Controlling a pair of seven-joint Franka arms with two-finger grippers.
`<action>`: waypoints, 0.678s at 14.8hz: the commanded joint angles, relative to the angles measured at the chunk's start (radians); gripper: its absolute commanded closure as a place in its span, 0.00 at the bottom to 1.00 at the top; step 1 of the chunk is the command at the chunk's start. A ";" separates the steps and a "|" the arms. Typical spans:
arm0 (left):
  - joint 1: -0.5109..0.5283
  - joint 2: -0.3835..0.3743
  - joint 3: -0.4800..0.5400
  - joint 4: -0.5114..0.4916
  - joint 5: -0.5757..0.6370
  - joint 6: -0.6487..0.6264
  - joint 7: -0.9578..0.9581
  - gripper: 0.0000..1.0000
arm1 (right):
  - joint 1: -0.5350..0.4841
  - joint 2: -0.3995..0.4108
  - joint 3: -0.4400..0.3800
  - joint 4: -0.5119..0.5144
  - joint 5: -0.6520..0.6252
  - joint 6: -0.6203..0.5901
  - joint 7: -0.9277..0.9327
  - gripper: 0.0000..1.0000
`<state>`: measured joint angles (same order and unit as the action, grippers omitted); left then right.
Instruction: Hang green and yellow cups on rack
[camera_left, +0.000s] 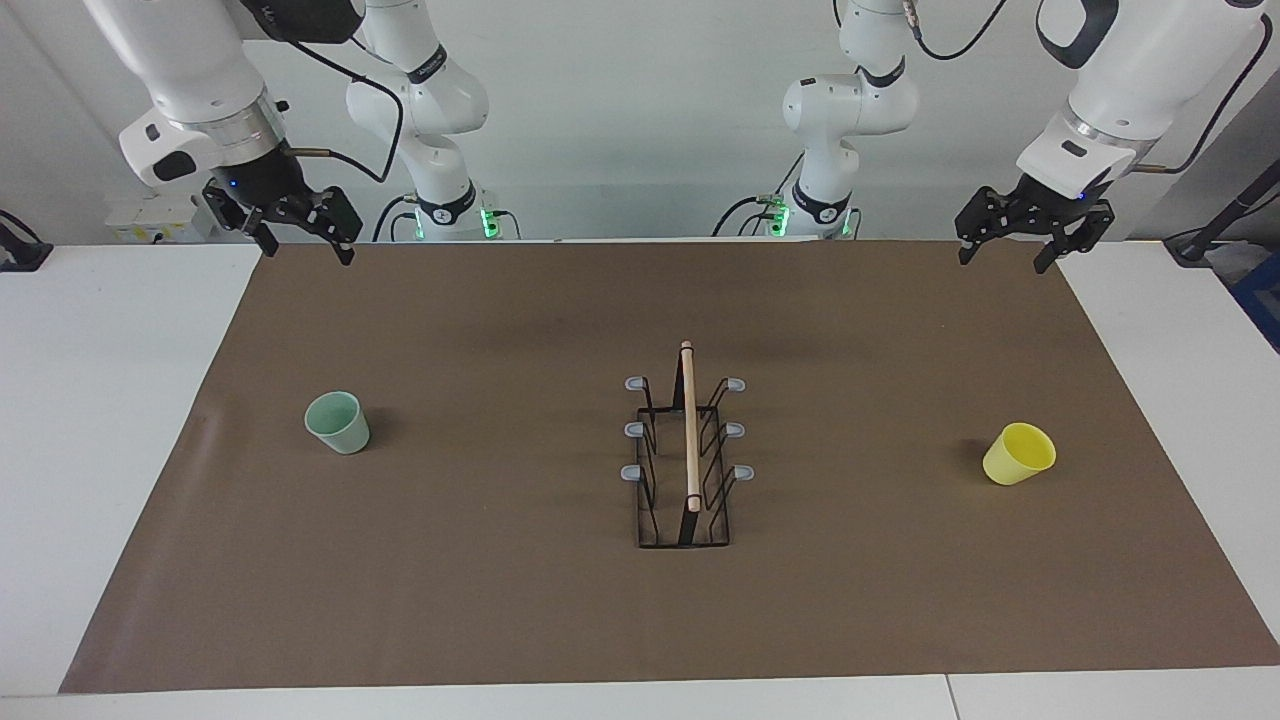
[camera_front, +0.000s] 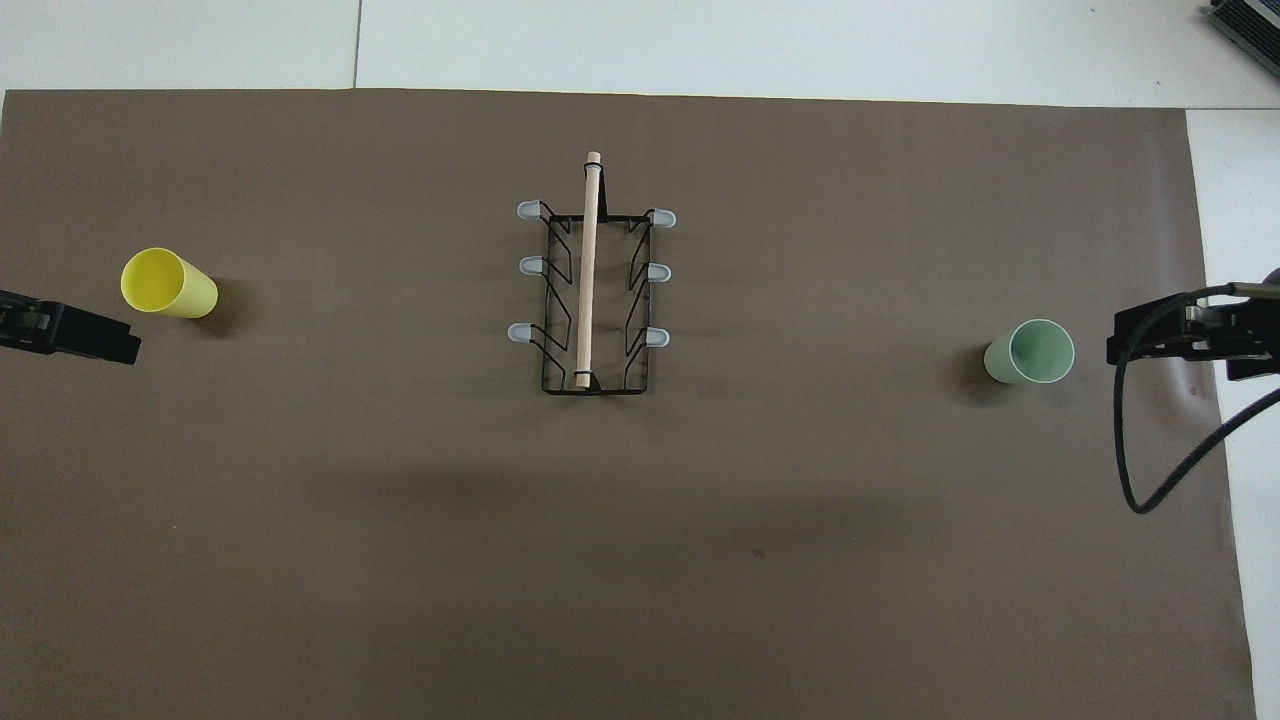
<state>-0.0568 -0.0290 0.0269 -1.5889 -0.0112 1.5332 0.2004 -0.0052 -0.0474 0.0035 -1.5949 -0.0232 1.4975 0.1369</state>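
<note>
Pale-tipped pegs (camera_front: 521, 332) stick outward from the rack. The yellow cup (camera_front: 168, 283) will hang upside down with its base slanting outward when I lower it over one peg.
The rack (camera_left: 688, 450) stands in the middle of the brown mat, with its wooden rod on top and all its prongs bare; it also shows in the overhead view (camera_front: 590, 290). The yellow cup (camera_left: 1020, 453) (camera_front: 168, 283) stands upright toward the left arm's end. The mint green cup (camera_left: 337, 422) (camera_front: 1030, 352) stands upright toward the right arm's end. My left gripper (camera_left: 1003, 262) (camera_front: 100, 340) hangs open and empty over the mat's edge by the robots. My right gripper (camera_left: 307, 255) (camera_front: 1150, 340) hangs open and empty over the other corner.
The brown mat (camera_left: 500, 600) covers most of the white table (camera_left: 100, 400). A black cable (camera_front: 1150, 470) loops down from the right arm over the mat's edge. A dark object (camera_front: 1250, 30) sits at the table's corner farthest from the robots.
</note>
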 joint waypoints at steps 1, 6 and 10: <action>0.002 -0.020 -0.001 -0.016 0.016 -0.007 -0.007 0.00 | -0.004 -0.012 0.009 -0.016 -0.030 -0.012 -0.043 0.00; 0.000 -0.020 -0.001 -0.014 0.016 -0.013 -0.006 0.00 | -0.004 -0.012 0.010 -0.016 -0.020 -0.013 -0.042 0.00; 0.003 -0.019 0.001 -0.014 0.011 -0.007 -0.021 0.00 | -0.001 -0.077 0.010 -0.134 0.034 0.024 -0.049 0.00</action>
<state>-0.0568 -0.0290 0.0270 -1.5891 -0.0112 1.5321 0.1970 -0.0032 -0.0555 0.0084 -1.6213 -0.0191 1.4901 0.1109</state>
